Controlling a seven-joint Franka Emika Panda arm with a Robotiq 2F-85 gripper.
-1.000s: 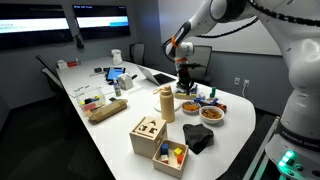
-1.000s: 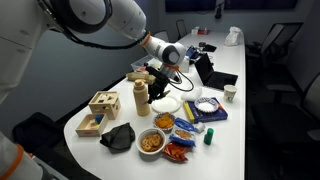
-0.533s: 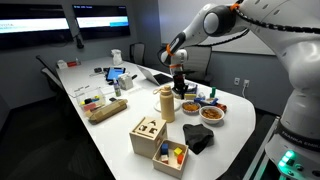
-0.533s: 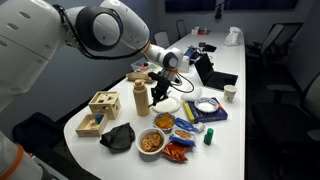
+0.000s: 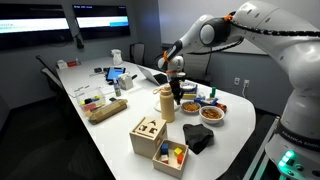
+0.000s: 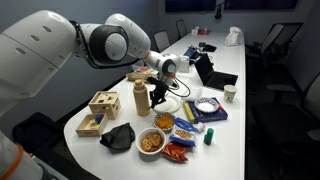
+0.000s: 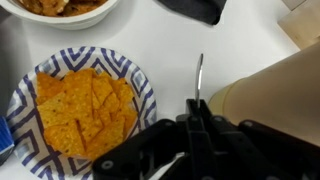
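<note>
The silver utensil [image 7: 199, 76] is over the clear strip [image 7: 175, 88] of white surface between the chip plate and tan bottle, so my gripper should keep lowering it and let it go there.
My gripper [image 7: 195, 103] is shut on a thin silver utensil [image 7: 199, 72] whose slim end sticks out past the fingertips. It hangs low over the white table between a blue-and-white patterned plate of orange chips [image 7: 80, 105] and a tan bottle [image 7: 275, 85]. In both exterior views the gripper [image 5: 177, 96] [image 6: 157, 97] points down right beside the bottle [image 5: 167, 103] [image 6: 141, 98], at the edge of the chip plate [image 5: 190, 106] [image 6: 170, 104]. What kind of utensil it is stays unclear.
A bowl of snacks [image 7: 70, 8] [image 6: 152, 141] and a black cloth [image 7: 190, 8] [image 6: 120, 135] lie toward the table's end, near a wooden shape box [image 5: 148, 135] [image 6: 103, 103]. Snack packets [image 6: 186, 125], a white bowl [image 6: 206, 108], a cup [image 6: 230, 94] and a laptop [image 6: 215, 72] crowd the table.
The arm has come down and shifted toward the tan bottle, bringing the shut gripper and the utensil close to the table beside the chip plate.
</note>
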